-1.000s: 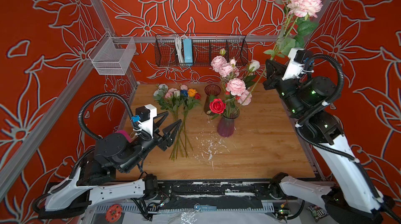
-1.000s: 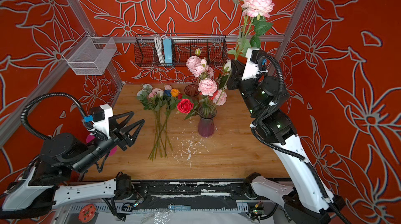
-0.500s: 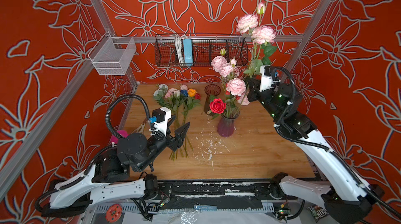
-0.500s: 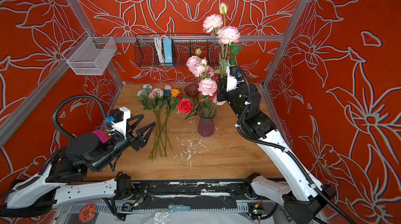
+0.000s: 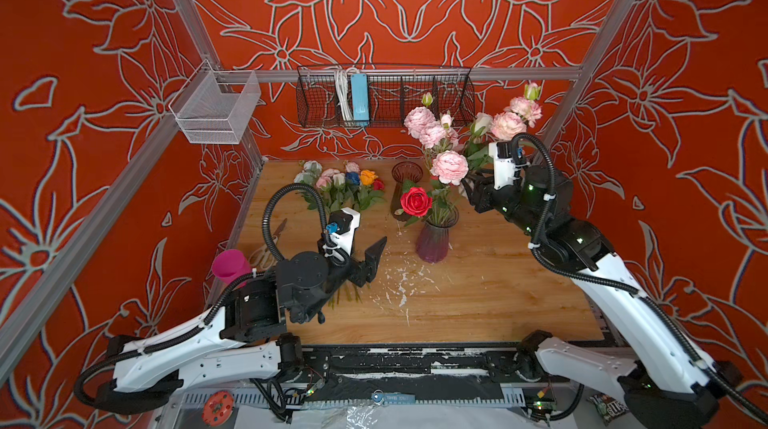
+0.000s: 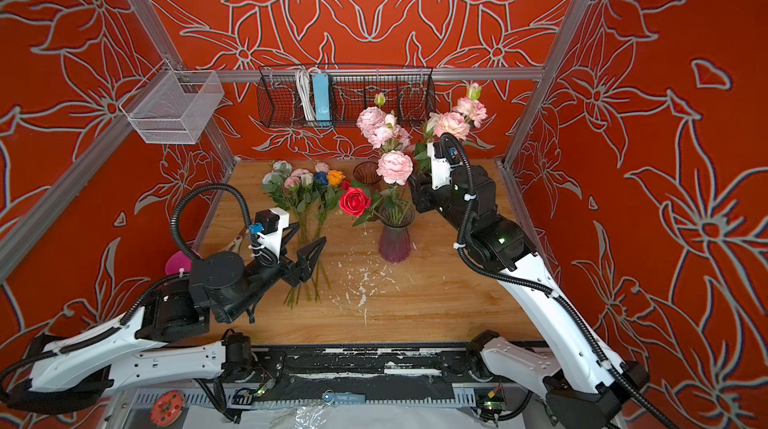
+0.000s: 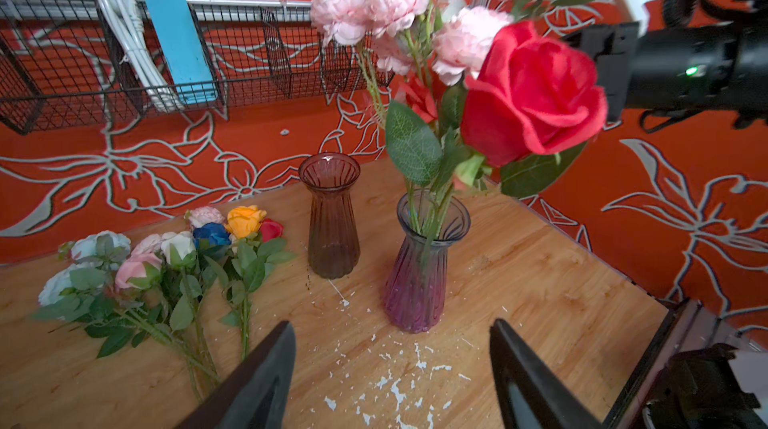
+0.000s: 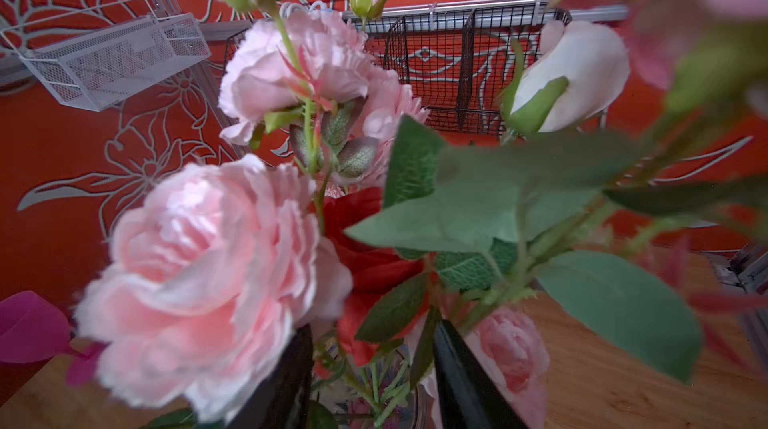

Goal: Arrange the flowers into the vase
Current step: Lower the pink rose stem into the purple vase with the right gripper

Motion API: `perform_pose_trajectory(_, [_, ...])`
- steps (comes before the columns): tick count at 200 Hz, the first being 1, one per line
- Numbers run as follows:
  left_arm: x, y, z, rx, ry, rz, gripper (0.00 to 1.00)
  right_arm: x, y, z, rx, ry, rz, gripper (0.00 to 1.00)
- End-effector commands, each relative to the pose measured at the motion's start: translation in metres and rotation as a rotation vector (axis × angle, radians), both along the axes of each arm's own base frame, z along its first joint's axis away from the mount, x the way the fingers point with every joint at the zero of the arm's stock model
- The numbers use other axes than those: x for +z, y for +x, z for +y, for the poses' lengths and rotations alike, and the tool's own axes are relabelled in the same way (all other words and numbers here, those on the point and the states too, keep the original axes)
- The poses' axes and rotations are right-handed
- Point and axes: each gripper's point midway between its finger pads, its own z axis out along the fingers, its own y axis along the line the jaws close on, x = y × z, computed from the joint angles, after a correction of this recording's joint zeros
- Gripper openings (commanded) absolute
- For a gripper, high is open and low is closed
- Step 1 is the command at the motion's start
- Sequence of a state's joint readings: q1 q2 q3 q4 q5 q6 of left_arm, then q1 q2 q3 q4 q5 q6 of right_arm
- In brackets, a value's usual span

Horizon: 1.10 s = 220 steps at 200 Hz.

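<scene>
The purple vase's blooms (image 5: 416, 201) crowd the brown vase, so the robot's right gripper should pull back, take hold of the purple vase by its rim and move it to the side.
A purple glass vase (image 5: 434, 240) (image 6: 395, 240) (image 7: 417, 277) stands mid-table holding pink blooms and a red rose (image 5: 415, 202) (image 7: 532, 94). A tall stem with pink blooms (image 5: 515, 115) leans at its right side. My right gripper (image 5: 469, 188) (image 8: 374, 327) hovers beside the blooms, above and right of the vase mouth, open, with green stems loose between its jaws. More flowers (image 5: 345, 186) (image 7: 174, 256) lie on the table's far left. My left gripper (image 6: 309, 236) (image 7: 390, 325) hangs over their stem ends, open and empty, left of the vase.
An empty brown glass vase (image 5: 405, 182) (image 7: 332, 219) stands behind the purple one. A pink cup (image 5: 230, 267) and scissors (image 5: 270, 248) sit at the table's left edge. A black wire basket (image 5: 386, 94) and a white mesh basket (image 5: 216, 109) hang on the walls. White flecks (image 5: 399, 281) litter the wood.
My right arm came down from high up, lowering the tall pink stem to the vase, and its jaws parted. My left arm advanced over the loose stems, its jaws a little wider.
</scene>
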<state>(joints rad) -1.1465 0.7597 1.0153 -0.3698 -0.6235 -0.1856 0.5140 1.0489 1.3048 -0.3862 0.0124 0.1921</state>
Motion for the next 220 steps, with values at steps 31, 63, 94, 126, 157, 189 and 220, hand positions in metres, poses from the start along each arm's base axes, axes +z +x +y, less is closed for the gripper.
perform_pose_trajectory(31, [-0.028, 0.032, 0.043, 0.263, -0.240, 0.075, 0.74, 0.033, -0.042, -0.014, 0.032, 0.118, -0.034, 0.50])
perform_pose_trajectory(63, [-0.077, 0.053, 0.054, 0.368, -0.281, 0.212, 0.74, 0.044, -0.068, -0.036, -0.003, 0.157, -0.071, 0.51])
perform_pose_trajectory(94, [-0.109, 0.075, 0.047, 0.389, -0.300, 0.330, 0.74, 0.000, -0.064, -0.071, -0.205, 0.130, -0.011, 0.51])
perform_pose_trajectory(126, [-0.151, 0.102, 0.045, 0.399, -0.377, 0.507, 0.74, -0.070, -0.058, -0.083, -0.322, 0.185, 0.173, 0.50])
perform_pose_trajectory(157, [-0.176, 0.119, 0.039, 0.394, -0.389, 0.613, 0.75, -0.106, -0.060, -0.083, -0.316, 0.223, 0.286, 0.49])
perform_pose_trajectory(189, [-0.196, 0.129, 0.020, 0.352, -0.328, 0.711, 0.74, -0.141, -0.054, -0.080, -0.283, 0.343, 0.474, 0.47])
perform_pose_trajectory(220, [-0.214, 0.140, 0.005, 0.323, -0.325, 0.753, 0.74, -0.162, -0.043, -0.054, -0.164, 0.422, 0.657, 0.47])
